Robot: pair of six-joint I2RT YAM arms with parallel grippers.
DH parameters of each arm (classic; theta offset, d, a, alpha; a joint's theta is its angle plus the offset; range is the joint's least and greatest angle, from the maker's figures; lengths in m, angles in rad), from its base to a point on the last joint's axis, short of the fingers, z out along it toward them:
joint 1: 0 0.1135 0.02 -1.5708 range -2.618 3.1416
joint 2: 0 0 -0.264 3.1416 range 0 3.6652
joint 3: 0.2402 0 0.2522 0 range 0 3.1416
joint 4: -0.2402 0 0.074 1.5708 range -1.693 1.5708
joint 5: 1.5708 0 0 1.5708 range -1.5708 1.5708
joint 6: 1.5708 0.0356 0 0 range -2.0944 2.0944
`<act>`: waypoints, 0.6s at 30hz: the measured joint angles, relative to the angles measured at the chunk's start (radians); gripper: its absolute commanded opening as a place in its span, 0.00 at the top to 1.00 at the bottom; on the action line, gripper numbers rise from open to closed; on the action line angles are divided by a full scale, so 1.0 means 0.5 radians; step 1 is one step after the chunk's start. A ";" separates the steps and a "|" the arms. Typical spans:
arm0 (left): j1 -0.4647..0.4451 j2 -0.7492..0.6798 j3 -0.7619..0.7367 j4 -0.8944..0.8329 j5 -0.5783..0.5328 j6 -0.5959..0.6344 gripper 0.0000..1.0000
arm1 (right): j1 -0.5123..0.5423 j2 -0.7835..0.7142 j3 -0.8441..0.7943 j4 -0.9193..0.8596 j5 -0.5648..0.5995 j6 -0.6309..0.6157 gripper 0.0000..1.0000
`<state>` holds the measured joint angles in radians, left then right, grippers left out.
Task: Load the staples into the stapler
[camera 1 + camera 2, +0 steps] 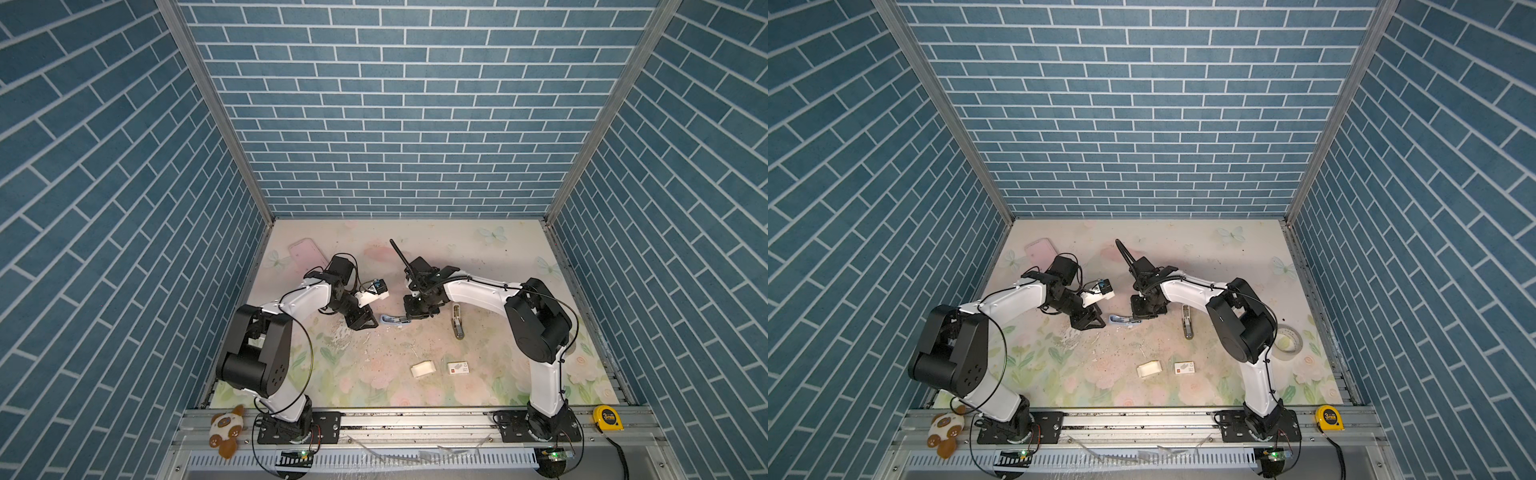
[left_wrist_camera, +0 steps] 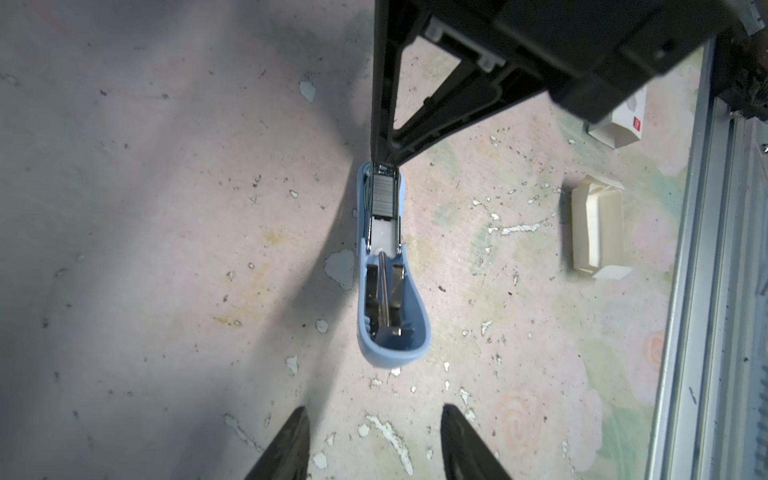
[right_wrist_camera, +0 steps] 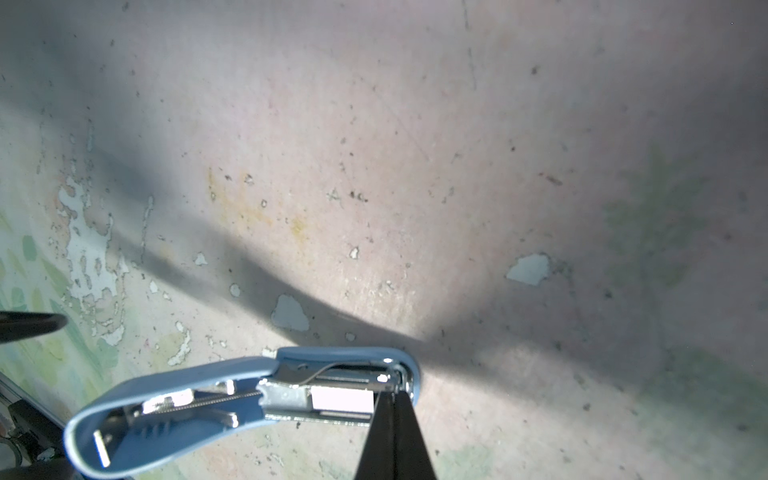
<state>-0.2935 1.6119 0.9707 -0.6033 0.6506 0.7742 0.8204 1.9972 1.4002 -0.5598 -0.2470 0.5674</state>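
Note:
My left gripper stops short of the stapler's rounded rear end (image 2: 395, 344), so it should move in and raise that end (image 2: 393, 357) while my right gripper pins the front of the stapler's channel.
A blue stapler (image 1: 390, 320) (image 1: 1119, 320) lies opened on the floral table between my two arms. In the left wrist view its channel (image 2: 390, 266) faces up, with a dark ribbed strip of staples (image 2: 384, 195) sitting at its front end, ahead of a white pusher. My right gripper (image 1: 409, 321) (image 3: 392, 395) is shut, and its tips rest on the front end of the channel, just past the staples. Nothing shows between its fingers. My left gripper (image 2: 376, 415) (image 1: 366, 327) is open and empty, a short way behind the stapler's rounded rear end.
A white card tray (image 1: 424, 368) and a red-marked white sleeve (image 1: 458, 367) lie nearer the front. A beige-grey stapler-like object (image 1: 457, 322) lies under the right arm. A pink phone (image 1: 307, 255) is at the back left, and a tape roll (image 1: 1286, 338) on the right.

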 measured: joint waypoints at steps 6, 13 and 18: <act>-0.054 0.014 -0.008 0.084 0.011 -0.004 0.49 | 0.003 0.000 -0.001 0.004 0.001 0.001 1.00; -0.101 0.040 -0.007 0.086 -0.001 0.010 0.52 | 0.004 0.000 -0.001 0.004 0.002 0.001 1.00; -0.104 0.053 -0.007 0.069 -0.044 0.037 0.52 | 0.004 0.000 -0.001 0.005 0.002 0.001 1.00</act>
<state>-0.3454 1.6386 0.9672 -0.5686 0.6285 0.7925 0.8223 1.9972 1.3998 -0.5575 -0.2459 0.5678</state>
